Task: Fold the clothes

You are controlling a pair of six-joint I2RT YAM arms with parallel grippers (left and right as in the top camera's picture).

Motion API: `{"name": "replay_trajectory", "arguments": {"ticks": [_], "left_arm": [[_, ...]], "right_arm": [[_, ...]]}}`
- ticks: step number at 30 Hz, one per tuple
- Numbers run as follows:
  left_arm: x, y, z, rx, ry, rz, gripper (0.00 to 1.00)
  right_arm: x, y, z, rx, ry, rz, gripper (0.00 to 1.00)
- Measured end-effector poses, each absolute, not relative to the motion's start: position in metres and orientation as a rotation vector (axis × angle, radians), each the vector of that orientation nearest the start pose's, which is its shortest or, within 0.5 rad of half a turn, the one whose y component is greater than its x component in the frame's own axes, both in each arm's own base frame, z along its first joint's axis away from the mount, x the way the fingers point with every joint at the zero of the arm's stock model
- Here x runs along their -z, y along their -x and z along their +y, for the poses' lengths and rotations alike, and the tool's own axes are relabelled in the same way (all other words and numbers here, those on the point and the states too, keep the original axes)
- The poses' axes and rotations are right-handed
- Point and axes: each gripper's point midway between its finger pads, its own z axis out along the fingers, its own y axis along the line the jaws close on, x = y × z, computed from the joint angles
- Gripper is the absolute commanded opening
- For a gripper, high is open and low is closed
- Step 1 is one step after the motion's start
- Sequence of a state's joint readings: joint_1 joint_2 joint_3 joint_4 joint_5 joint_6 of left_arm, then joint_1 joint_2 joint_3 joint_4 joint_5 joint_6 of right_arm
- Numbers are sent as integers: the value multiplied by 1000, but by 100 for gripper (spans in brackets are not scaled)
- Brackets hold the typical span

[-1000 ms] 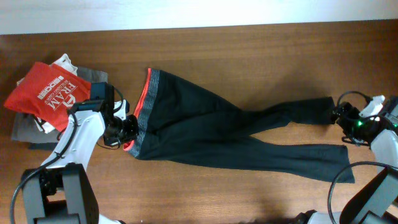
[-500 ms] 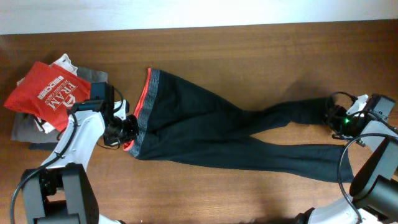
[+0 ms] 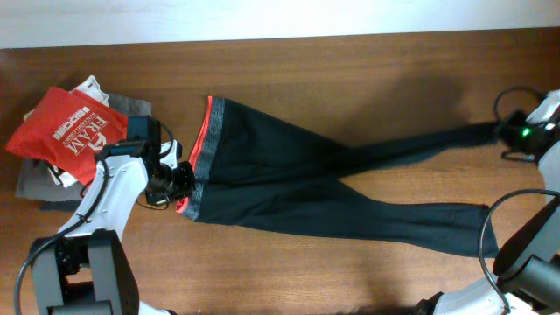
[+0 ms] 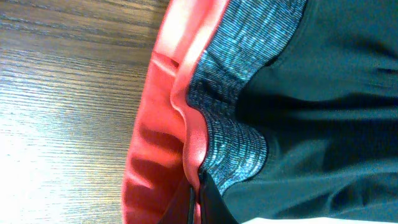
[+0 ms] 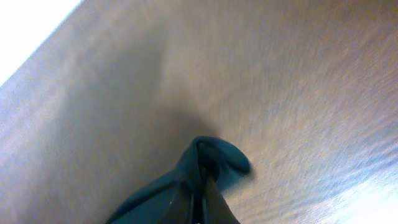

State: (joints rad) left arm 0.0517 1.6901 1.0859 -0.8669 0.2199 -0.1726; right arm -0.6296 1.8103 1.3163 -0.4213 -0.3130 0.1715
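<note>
The upper leg is stretched tight from the waistband to my right gripper, so next I ease its cuff back down, then move to the lower leg's cuff.
The clothes, black leggings, lie spread on the wooden table, with the grey waistband and its orange-red lining at the left and both legs running right. My left gripper is shut on the lower end of the waistband. In the left wrist view the grey band and the lining sit pinched in my left gripper. My right gripper is shut on the upper leg's cuff, which is drawn taut to the far right. The right wrist view shows that cuff clamped in my right gripper above the table.
A red T-shirt with white print lies on folded grey garments at the far left, just beyond my left arm. The lower leg's cuff rests near the front right. A white strip runs along the table's far edge.
My right gripper closed on the upper leg's cuff and carried it right and toward the far edge, pulling that leg straight. The left gripper and waistband stayed put.
</note>
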Motion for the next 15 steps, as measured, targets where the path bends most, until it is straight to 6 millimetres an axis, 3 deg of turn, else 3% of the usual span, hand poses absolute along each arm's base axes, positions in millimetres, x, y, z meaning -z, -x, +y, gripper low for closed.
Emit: {"name": "replay_trajectory", "arguments": {"ticks": [2,5,10,15], "left_arm": [[-45,-313,-21,344,322,3016,2],[-46,-315,-21,345,320,3009,3],[-46,-317,-22,347,318,3001,3],[-46,-317,-22,350,318,3001,4]], "right_arm": [[-128,-415,-240,-159,-821,2277,7],[-122,-408,-239,-142,-841,2318,7],[-99,-391,-235,-125,-875,2422,7],[-62,-373,-234,-100,-948,2547,5]]}}
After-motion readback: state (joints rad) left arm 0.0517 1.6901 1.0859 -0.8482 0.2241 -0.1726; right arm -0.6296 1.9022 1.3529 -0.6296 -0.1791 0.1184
